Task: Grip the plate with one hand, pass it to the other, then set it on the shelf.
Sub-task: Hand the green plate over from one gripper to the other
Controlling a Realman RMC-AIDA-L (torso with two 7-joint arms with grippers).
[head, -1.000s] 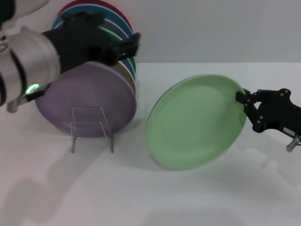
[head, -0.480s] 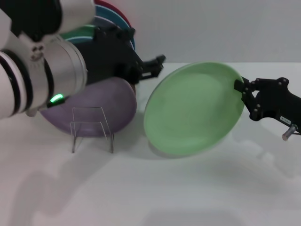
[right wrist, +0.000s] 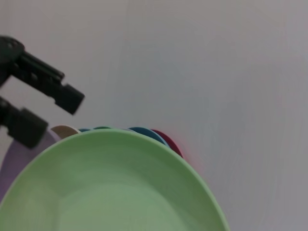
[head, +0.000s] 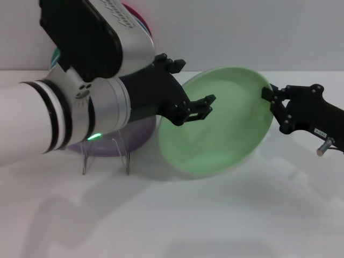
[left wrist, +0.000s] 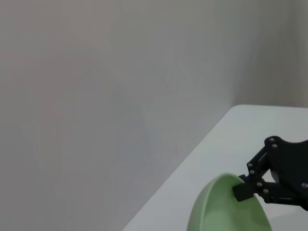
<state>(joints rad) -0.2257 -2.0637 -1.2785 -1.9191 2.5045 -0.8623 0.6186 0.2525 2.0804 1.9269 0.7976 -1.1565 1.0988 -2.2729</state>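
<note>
The robot's right gripper has the light-green plate by its rim far from the shelf, so the left gripper should grip the plate's opposite rim before the right gripper lets go.
The light-green plate hangs tilted above the table in the middle of the head view. My right gripper is shut on its right rim and holds it up; the left wrist view shows this grip on the plate. My left gripper is open, with its fingers at the plate's upper left part and not closed on it. In the right wrist view the plate fills the lower part, with the left gripper open beyond its rim. The metal wire rack stands at the left, partly hidden behind my left arm.
A lilac plate leans on the rack behind my left arm, with more coloured plates stacked behind it, including a red one. Their rims show in the right wrist view. A white wall backs the table.
My left arm has swung right from the plate stack to the light-green plate, and its open fingers now reach its upper left part. My right gripper has raised the plate slightly and moved it left.
</note>
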